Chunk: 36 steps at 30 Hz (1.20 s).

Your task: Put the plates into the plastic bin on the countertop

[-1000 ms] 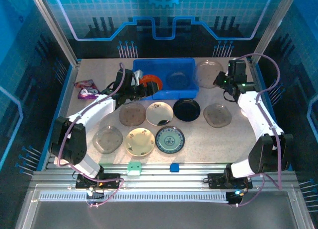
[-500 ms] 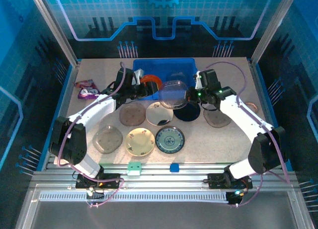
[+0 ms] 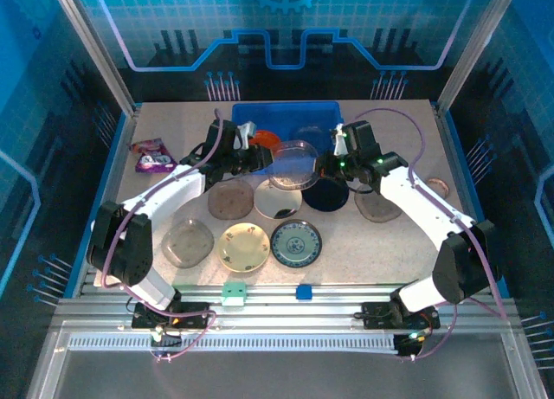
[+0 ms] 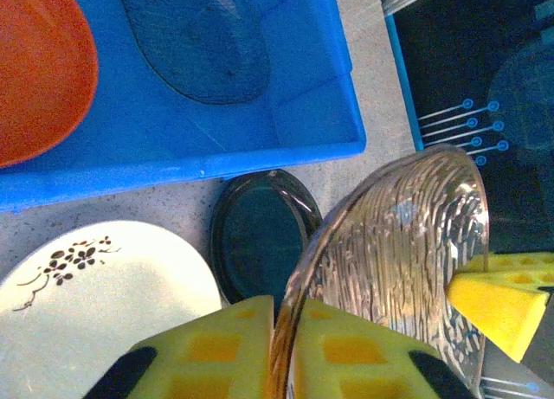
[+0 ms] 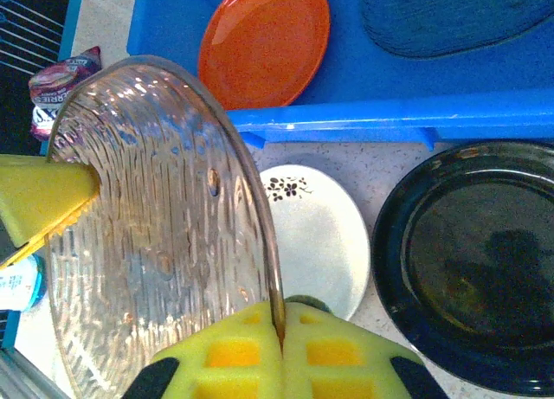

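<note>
Both of the robot's grippers are on the clear ribbed plate's rim [image 3: 314, 176], so the right gripper should open and move away before the left gripper lowers the plate into the blue bin [image 3: 310, 136].
A clear ribbed plate [image 3: 290, 159] hangs just in front of the blue plastic bin [image 3: 325, 113], held from both sides. My left gripper [image 4: 281, 356] is shut on one rim and my right gripper [image 5: 281, 356] is shut on the opposite rim. From above, the left gripper [image 3: 260, 159] and right gripper [image 3: 322, 165] face each other across it. The bin holds an orange-red plate [image 3: 264, 139] and a smoky plate [image 4: 195, 44]. On the countertop [image 3: 407, 234] lie brown [image 3: 231, 200], white floral [image 3: 277, 197], black [image 3: 326, 191], grey [image 3: 378, 200], cream [image 3: 244, 246] and blue-green [image 3: 296, 243] plates.
Another grey plate [image 3: 187, 241] lies front left. A purple snack packet [image 3: 151, 155] sits at the left edge and a small ring [image 3: 437, 189] at the right. A green block [image 3: 234, 289] and a blue block [image 3: 304, 291] rest on the front rail.
My right arm swung in from the back right, carrying the clear plate to the bin's front. My left gripper, open before, has shut on the plate's other rim.
</note>
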Each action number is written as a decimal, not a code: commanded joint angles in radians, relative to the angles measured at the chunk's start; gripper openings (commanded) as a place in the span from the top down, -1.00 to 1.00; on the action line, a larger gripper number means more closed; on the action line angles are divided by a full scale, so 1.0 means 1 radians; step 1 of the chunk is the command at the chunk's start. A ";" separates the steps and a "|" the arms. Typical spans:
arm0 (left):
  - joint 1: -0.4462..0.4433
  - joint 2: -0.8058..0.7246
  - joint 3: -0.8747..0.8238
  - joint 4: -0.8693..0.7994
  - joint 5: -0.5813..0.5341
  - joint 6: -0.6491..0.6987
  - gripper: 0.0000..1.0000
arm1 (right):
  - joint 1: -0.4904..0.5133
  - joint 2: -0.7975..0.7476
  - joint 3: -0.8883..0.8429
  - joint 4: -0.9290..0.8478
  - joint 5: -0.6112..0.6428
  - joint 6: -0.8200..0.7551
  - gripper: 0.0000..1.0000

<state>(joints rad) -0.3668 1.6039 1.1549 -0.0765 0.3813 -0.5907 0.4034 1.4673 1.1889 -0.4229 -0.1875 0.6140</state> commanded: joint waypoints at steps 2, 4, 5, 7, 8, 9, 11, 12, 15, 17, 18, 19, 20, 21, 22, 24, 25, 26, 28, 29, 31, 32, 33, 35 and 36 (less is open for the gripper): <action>-0.007 0.008 0.009 0.018 0.017 -0.004 1.00 | 0.017 0.009 -0.008 0.058 -0.037 0.042 1.00; -0.007 0.008 -0.001 0.033 0.020 -0.012 1.00 | 0.017 0.004 -0.020 0.067 -0.027 0.048 1.00; -0.008 0.007 -0.003 0.037 0.022 -0.015 1.00 | 0.017 0.003 -0.020 0.064 -0.024 0.049 0.98; -0.007 0.000 -0.009 0.038 0.021 -0.017 1.00 | 0.017 -0.002 -0.022 0.058 -0.017 0.044 0.81; -0.007 -0.005 -0.012 0.040 0.017 -0.016 1.00 | 0.017 -0.006 -0.026 0.059 -0.014 0.043 0.78; -0.007 -0.010 -0.012 0.039 0.015 -0.014 1.00 | 0.017 -0.011 -0.032 0.063 -0.010 0.043 0.67; -0.007 -0.015 -0.006 0.024 0.006 -0.009 1.00 | 0.013 -0.020 -0.035 0.058 -0.002 0.038 0.27; -0.008 -0.016 -0.001 0.014 0.001 -0.005 1.00 | 0.009 -0.024 -0.034 0.051 0.002 0.035 0.12; -0.008 -0.022 0.014 -0.003 -0.010 0.000 1.00 | -0.012 -0.053 -0.038 0.035 0.020 0.023 -0.16; -0.007 -0.020 0.026 -0.009 -0.018 0.000 1.00 | -0.035 -0.075 -0.039 0.017 0.031 0.017 -0.26; -0.008 -0.016 0.037 -0.018 -0.023 0.001 1.00 | -0.052 -0.091 -0.040 0.005 0.037 0.014 -0.30; -0.008 -0.011 0.052 -0.028 -0.026 0.001 1.00 | -0.070 -0.109 -0.044 -0.002 0.041 0.010 -0.32; -0.008 -0.005 0.066 -0.036 -0.030 0.003 1.00 | -0.086 -0.127 -0.050 -0.007 0.046 0.007 -0.33; -0.007 0.001 0.085 -0.050 -0.035 0.005 1.00 | -0.108 -0.147 -0.054 -0.016 0.056 0.004 -0.34; -0.007 0.011 0.109 -0.070 -0.043 0.009 1.00 | -0.131 -0.167 -0.060 -0.026 0.064 0.002 -0.35; -0.007 0.034 0.165 -0.109 -0.053 0.019 1.00 | -0.174 -0.204 -0.072 -0.040 0.088 -0.004 -0.35; -0.009 0.051 0.198 -0.125 -0.058 0.023 1.00 | -0.198 -0.223 -0.079 -0.043 0.093 -0.010 -0.34; -0.009 0.066 0.225 -0.136 -0.062 0.024 1.00 | -0.218 -0.231 -0.081 -0.050 0.097 -0.014 -0.35; -0.010 0.113 0.300 -0.173 -0.071 0.028 1.00 | -0.266 -0.246 -0.080 -0.069 0.093 -0.023 -0.35; -0.012 0.135 0.336 -0.190 -0.078 0.034 1.00 | -0.284 -0.249 -0.080 -0.077 0.092 -0.024 -0.34; -0.018 0.199 0.423 -0.229 -0.100 0.050 1.00 | -0.314 -0.258 -0.086 -0.075 0.078 -0.025 -0.35; -0.019 0.226 0.459 -0.240 -0.104 0.059 1.00 | -0.320 -0.260 -0.088 -0.074 0.075 -0.025 -0.35; -0.021 0.259 0.503 -0.252 -0.109 0.066 1.00 | -0.326 -0.262 -0.092 -0.071 0.072 -0.023 -0.35; -0.024 0.324 0.589 -0.274 -0.114 0.084 1.00 | -0.329 -0.259 -0.092 -0.071 0.065 -0.023 -0.34; -0.024 0.364 0.641 -0.288 -0.115 0.093 1.00 | -0.331 -0.259 -0.093 -0.071 0.062 -0.022 -0.34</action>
<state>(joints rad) -0.3805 1.8961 1.6936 -0.2878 0.2890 -0.5461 0.0837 1.2194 1.1103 -0.4698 -0.1123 0.6048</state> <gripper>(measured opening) 0.058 0.672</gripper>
